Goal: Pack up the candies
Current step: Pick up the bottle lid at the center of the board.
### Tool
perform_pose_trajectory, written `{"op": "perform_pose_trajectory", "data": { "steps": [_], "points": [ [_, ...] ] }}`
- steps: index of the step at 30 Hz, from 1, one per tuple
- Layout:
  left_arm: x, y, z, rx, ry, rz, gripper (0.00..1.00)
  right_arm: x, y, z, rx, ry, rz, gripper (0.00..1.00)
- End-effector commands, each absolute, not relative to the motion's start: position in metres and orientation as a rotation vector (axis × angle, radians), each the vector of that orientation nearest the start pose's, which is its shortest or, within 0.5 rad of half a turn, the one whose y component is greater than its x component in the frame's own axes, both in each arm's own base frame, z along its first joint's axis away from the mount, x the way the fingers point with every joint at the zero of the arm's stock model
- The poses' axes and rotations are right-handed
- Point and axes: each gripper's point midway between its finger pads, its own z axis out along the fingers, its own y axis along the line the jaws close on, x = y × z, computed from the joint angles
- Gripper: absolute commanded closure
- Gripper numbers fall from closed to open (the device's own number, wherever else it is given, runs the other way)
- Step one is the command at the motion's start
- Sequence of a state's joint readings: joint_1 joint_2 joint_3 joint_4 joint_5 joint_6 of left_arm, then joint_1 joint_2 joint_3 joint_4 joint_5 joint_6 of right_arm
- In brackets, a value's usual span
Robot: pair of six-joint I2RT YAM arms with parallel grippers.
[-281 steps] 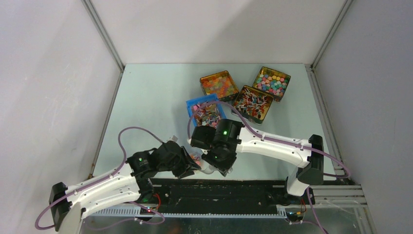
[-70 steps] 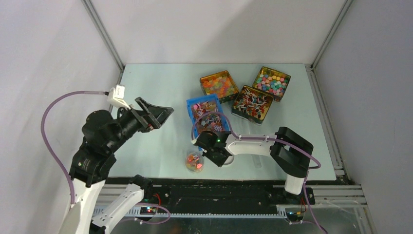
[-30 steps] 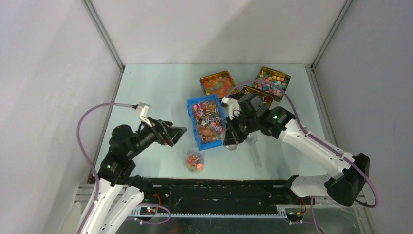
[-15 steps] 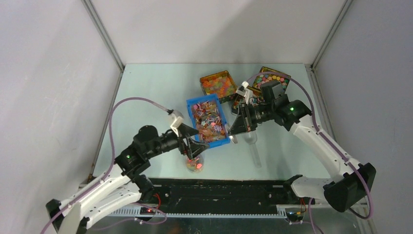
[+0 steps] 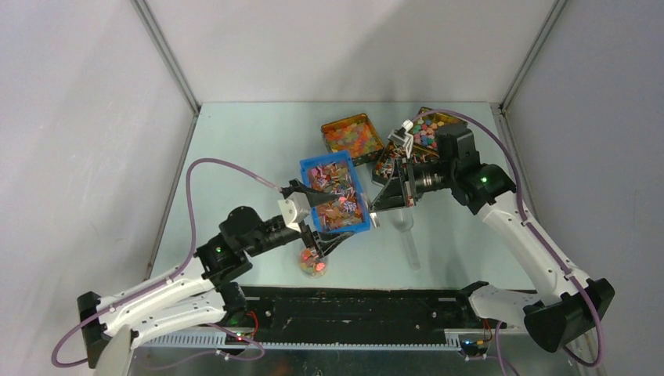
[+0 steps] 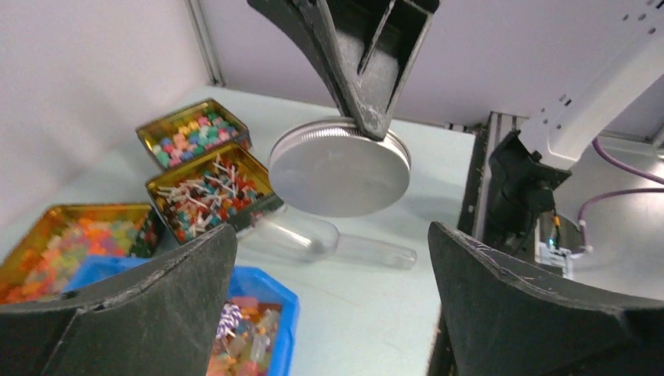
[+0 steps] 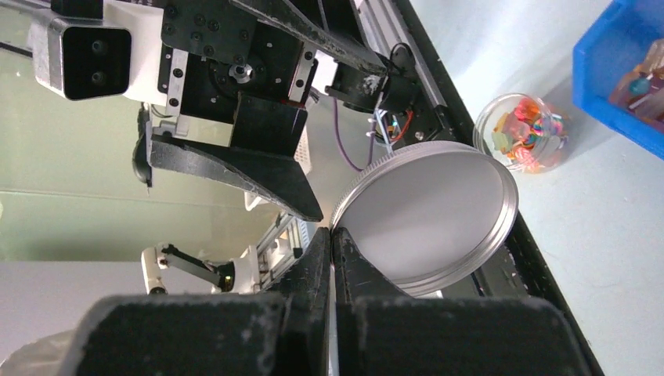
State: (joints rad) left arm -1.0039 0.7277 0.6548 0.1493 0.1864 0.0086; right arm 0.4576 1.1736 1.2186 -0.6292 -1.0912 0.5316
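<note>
The robot's right gripper should go on holding the lid until the left gripper closes on it, because the silver lid's free rim (image 6: 338, 211) faces the left gripper's open fingers.
The candies (image 5: 335, 197) fill a blue bin (image 5: 307, 167), and some lie in a small clear jar (image 5: 313, 262) at the near edge. My right gripper (image 5: 377, 213) is shut on the rim of a round silver lid (image 6: 341, 166), which hangs tilted in the air right of the bin. In the right wrist view the lid (image 7: 431, 215) hangs left of the jar (image 7: 526, 131). My left gripper (image 5: 319, 222) is open above the jar, and its fingers (image 6: 141, 305) point at the lid with nothing between them.
Three gold tins stand at the back: orange sweets (image 5: 351, 135), striped pieces (image 6: 211, 188) and pastel rounds (image 5: 438, 129). A clear plastic scoop (image 5: 407, 235) lies on the table right of the bin. The black base rail (image 5: 352, 301) runs along the near edge.
My left arm has swung up and to the right until its open gripper faces the lid above the jar. My right gripper has drawn the lid slightly back and to the right.
</note>
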Motion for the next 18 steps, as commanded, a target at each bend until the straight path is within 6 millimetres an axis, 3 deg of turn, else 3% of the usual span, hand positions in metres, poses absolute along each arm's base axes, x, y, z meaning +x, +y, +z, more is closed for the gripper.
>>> {"op": "perform_pose_trajectory", "data": {
  "steps": [1,6,18],
  "points": [
    [0.151,-0.287,0.368,0.808,1.075,-0.883,0.0,0.146,0.26,0.361,-0.697,2.058,1.806,1.0],
    [0.151,-0.294,0.381,0.804,1.029,-0.889,0.0,0.144,0.26,0.372,-0.684,2.035,1.846,1.0],
    [0.144,-0.315,0.382,0.864,1.006,-0.932,0.0,0.143,0.261,0.388,-0.68,1.992,1.89,1.0]
  ]
}}
